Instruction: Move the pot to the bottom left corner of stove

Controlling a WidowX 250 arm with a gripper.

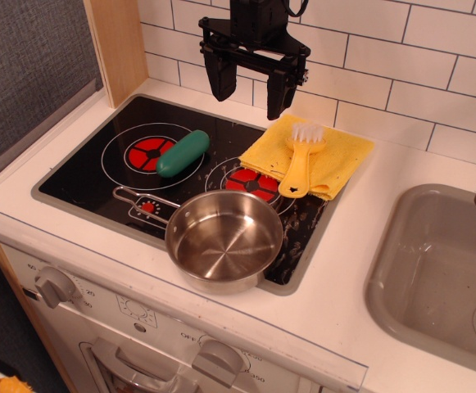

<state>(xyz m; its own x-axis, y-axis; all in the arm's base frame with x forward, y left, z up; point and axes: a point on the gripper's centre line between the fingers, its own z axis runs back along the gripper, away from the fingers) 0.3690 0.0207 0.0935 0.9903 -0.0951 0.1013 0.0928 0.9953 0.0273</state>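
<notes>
My gripper will uncover another hidden dial mark when it moves the pot (224, 240), because the white outline (149, 216) around the red dial mark disappears under the pot.
The pot (224, 241) is a shiny steel saucepan standing upright at the front right of the stove (82, 172), its rim reaching the stove's front edge. Its thin wire handle (139, 199) points left over the black glass. The stove has two red burners: the left one (150, 152) and the right one (252, 184), partly covered. My gripper (250, 92) hangs above the stove's back edge, well behind and above the pot. It is open and empty, fingers pointing down.
A green oval object (183, 153) lies on the right half of the left burner. A yellow cloth (307, 155) with a yellow brush (301, 160) on it covers the stove's back right corner. A grey sink (434, 278) is to the right. A wooden post (119, 45) stands back left.
</notes>
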